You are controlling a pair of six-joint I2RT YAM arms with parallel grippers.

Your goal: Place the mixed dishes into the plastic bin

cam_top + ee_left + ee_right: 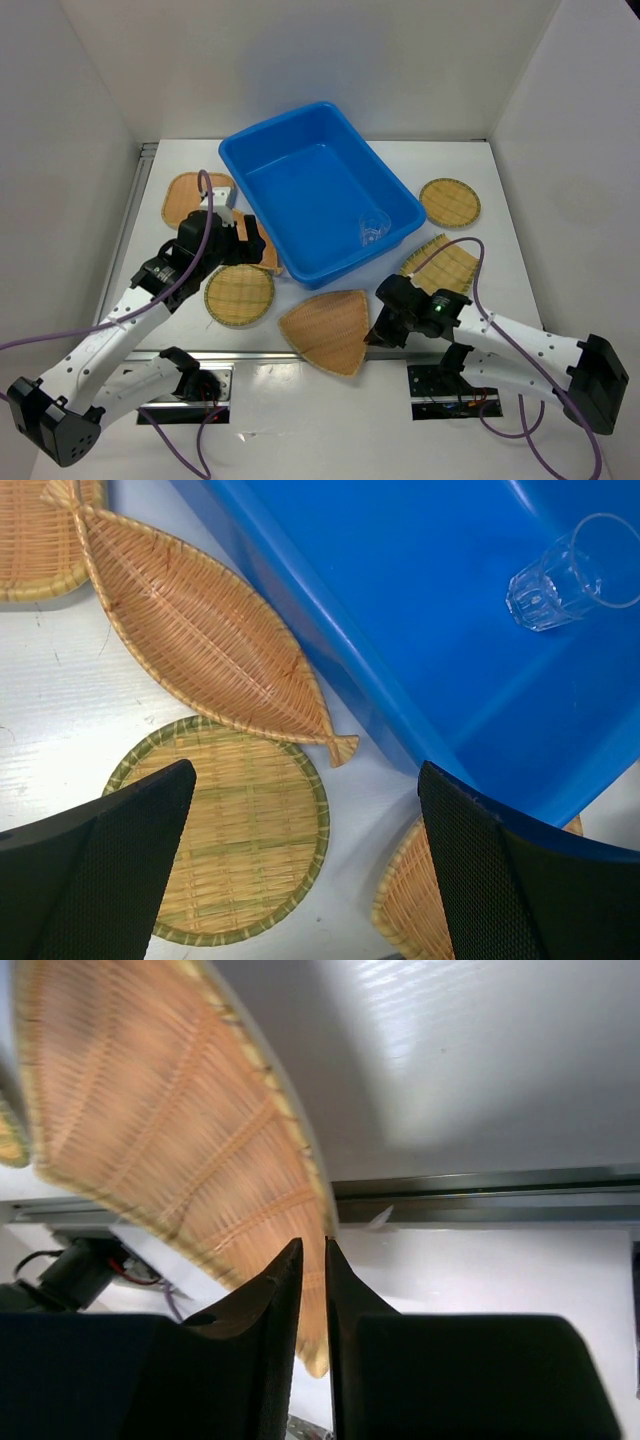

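Observation:
I should open my right gripper's fingers, because they are nearly shut over the fan-shaped tray's woven inside point(285, 1224), and put one on each side of the tray's rim point(321, 1185) before I lift.
The blue plastic bin point(300, 165) stands at the table's middle with a small clear cup point(372, 232) lying inside near its right wall. My right gripper point(377, 331) is nearly shut and empty over the woven inside near the right rim of the fan-shaped tray point(328, 330), which juts over the front edge. In the right wrist view the tray point(150, 1130) runs beneath my nearly closed gripper point(312, 1260). My left gripper point(245, 236) is open and empty above the leaf-shaped tray point(200, 630) and a green-rimmed round tray point(230, 830), beside the bin's left wall point(420, 630). The cup point(560, 575) shows there too.
A rounded rectangular tray point(190, 197) lies at the far left. A round tray point(450, 203) and a squarish tray point(445, 265) lie right of the bin. White walls enclose the table on three sides. A metal rail runs along the front edge point(480, 1200).

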